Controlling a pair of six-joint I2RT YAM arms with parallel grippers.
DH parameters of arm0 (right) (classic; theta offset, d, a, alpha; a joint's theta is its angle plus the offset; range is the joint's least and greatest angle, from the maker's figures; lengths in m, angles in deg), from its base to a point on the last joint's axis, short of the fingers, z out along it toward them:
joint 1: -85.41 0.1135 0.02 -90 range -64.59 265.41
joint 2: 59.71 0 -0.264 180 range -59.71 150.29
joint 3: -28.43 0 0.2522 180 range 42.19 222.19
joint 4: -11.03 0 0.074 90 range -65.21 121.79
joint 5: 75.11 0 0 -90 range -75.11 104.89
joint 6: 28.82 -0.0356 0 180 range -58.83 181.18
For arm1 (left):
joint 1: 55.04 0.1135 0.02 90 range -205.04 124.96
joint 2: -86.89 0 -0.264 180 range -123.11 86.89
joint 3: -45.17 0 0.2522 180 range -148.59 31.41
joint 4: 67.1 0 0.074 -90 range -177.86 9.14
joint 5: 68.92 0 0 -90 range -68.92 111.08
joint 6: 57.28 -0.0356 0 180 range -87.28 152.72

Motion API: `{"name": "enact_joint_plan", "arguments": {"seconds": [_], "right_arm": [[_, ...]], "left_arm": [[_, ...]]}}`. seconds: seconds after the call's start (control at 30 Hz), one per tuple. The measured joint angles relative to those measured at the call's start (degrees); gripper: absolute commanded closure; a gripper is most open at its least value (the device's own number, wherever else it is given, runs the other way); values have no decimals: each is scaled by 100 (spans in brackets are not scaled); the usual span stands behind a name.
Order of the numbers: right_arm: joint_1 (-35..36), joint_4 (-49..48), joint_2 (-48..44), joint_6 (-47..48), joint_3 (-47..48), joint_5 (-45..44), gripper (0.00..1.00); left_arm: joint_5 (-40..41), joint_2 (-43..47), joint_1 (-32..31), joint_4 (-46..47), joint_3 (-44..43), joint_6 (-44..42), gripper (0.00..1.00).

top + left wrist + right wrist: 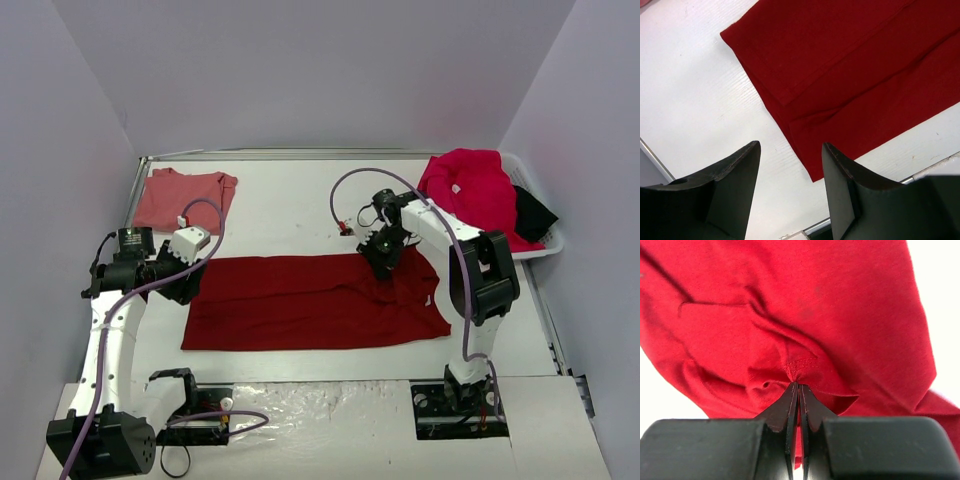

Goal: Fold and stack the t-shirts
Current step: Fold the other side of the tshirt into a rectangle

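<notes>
My right gripper pinches the puckered crimson cloth (802, 365), and the cloth piece's front half (348, 325) is smooth. I should keep pulling the crimson cloth to the left and back toward me until it's flat there.
A dark crimson t-shirt (310, 300) lies folded into a long band across the middle of the table. My right gripper (382, 262) is down on its upper right part and shut on a pinch of the crimson t-shirt (805, 315), the cloth puckered at the fingertips. My left gripper (188, 283) hovers open just off the band's left end, whose corner (812, 172) shows between its fingers (747, 165). A faded salmon-pink t-shirt (182, 197) lies folded at the back left. A raspberry pink-red t-shirt (470, 190) is heaped in the basket.
The white plastic basket (548, 245) stands at the back right edge with a black cloth (533, 212) beside the raspberry shirt. Purple cables loop over both arms. The table's metal edge (935, 167) runs near the left gripper.
</notes>
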Motion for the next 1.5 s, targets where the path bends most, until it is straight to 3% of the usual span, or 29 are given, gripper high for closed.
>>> {"name": "enact_joint_plan", "arguments": {"seconds": [0.33, 0.73, 1.3, 1.33, 1.4, 1.5], "right_arm": [[496, 149, -693, -31, -291, 66, 100], [1285, 264, -710, -160, -728, 87, 100], [2151, 531, 179, -59, -765, 365, 99], [2192, 540, 280, -52, -765, 387, 95], [2238, 693, 426, -81, -726, 494, 67], [2247, 951, 435, -109, -658, 671, 57]], "left_arm": [[11, 24, 2, 0, 7, 0, 49], [44, 66, 0, 2, 9, -2, 49], [81, 68, 0, 7, 13, -2, 49], [81, 72, 2, 13, 20, -2, 49], [87, 85, 0, 35, 59, -2, 49], [125, 94, 0, 42, 120, -4, 49]]}}
